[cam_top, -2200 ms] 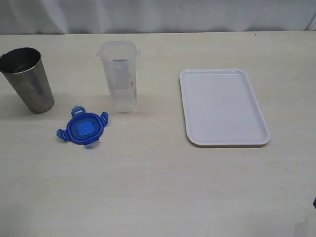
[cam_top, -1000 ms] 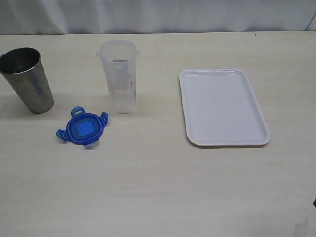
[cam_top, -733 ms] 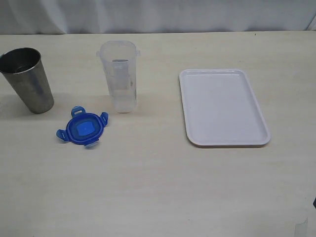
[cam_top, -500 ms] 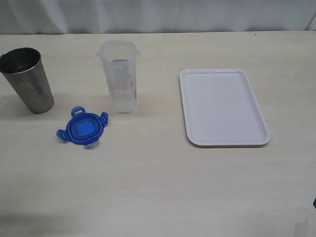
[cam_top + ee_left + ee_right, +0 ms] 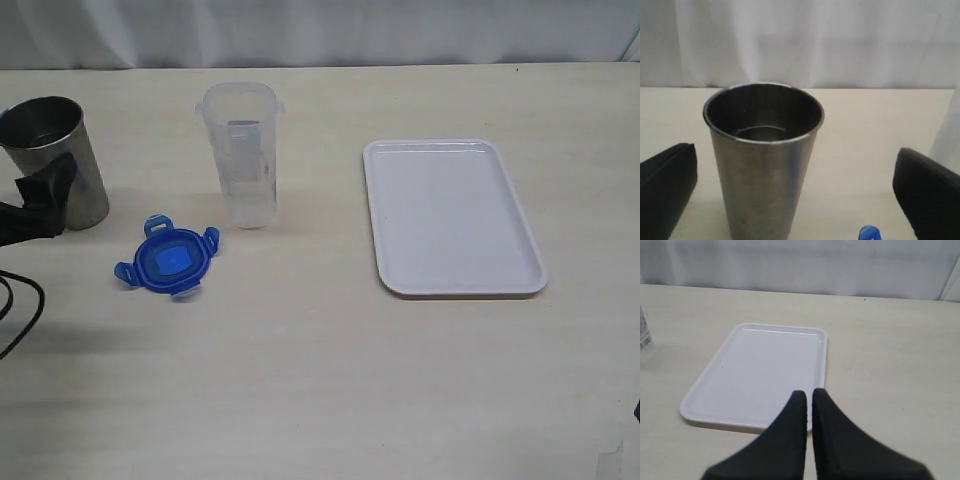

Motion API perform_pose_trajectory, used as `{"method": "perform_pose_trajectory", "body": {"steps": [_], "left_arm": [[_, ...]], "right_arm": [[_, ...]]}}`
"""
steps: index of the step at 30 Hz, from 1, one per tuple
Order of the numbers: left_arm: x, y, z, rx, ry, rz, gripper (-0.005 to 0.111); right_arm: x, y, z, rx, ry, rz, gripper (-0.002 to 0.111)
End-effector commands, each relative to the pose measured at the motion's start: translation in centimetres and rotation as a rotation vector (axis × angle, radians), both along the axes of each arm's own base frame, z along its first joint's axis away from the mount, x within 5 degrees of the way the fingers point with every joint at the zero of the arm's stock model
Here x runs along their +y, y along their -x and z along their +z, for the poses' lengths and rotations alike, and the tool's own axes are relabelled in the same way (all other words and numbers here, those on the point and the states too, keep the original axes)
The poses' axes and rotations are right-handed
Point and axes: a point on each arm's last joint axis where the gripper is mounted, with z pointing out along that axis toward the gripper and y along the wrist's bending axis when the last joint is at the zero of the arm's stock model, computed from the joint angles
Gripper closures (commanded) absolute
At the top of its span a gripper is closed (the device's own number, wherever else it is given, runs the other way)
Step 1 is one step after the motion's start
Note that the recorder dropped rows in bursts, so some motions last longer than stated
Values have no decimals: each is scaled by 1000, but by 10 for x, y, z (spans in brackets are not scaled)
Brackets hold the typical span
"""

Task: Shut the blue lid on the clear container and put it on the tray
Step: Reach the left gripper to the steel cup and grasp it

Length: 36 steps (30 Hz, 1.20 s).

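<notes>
I expect clear liquid to pour out when I tip the steel cup (image 5: 68, 168), because a thin bright line goes around a dark, level surface (image 5: 761, 133) inside it.
The blue lid (image 5: 167, 260) lies flat on the table, its flaps spread out. Just behind it and to the right, the clear container (image 5: 242, 155) stands upright and uncovered. The white tray (image 5: 520, 215) lies further right with nothing on it. My left gripper (image 5: 40, 200) reaches in from the left edge, just in front of the steel cup and left of the lid. Its wrist view shows the left gripper (image 5: 795, 150) open wide, with one lid flap (image 5: 869, 233) low in the picture. My right gripper (image 5: 806, 392) is shut on nothing, near the tray (image 5: 765, 365).
A grey steel cup (image 5: 55, 160) stands upright at the far left, in line with the gap between my left fingers (image 5: 667, 185) but apart from them. A black cable (image 5: 20, 310) loops at the left edge. A white curtain runs behind the table.
My left gripper and its cable have come into the exterior view from the left edge, up to the steel cup. Lid, container and tray have not moved.
</notes>
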Motion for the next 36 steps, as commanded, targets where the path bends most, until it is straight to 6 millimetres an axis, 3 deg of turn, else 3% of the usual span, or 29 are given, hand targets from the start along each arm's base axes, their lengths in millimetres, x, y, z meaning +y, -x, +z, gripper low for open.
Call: {"method": "perform_pose_trajectory", "body": {"steps": [1, 10, 24, 36], "left_arm": [[0, -9, -19, 61, -28, -2, 2], [1, -33, -43, 119, -43, 11, 2], [1, -69, -55, 90, -42, 16, 2], [3, -85, -58, 67, -40, 44, 2]], "right_arm": [[0, 0, 0, -4, 4, -6, 104], [0, 0, 0, -4, 4, -6, 104], [0, 0, 0, -4, 4, -6, 104], [0, 0, 0, -4, 4, -6, 104]]}}
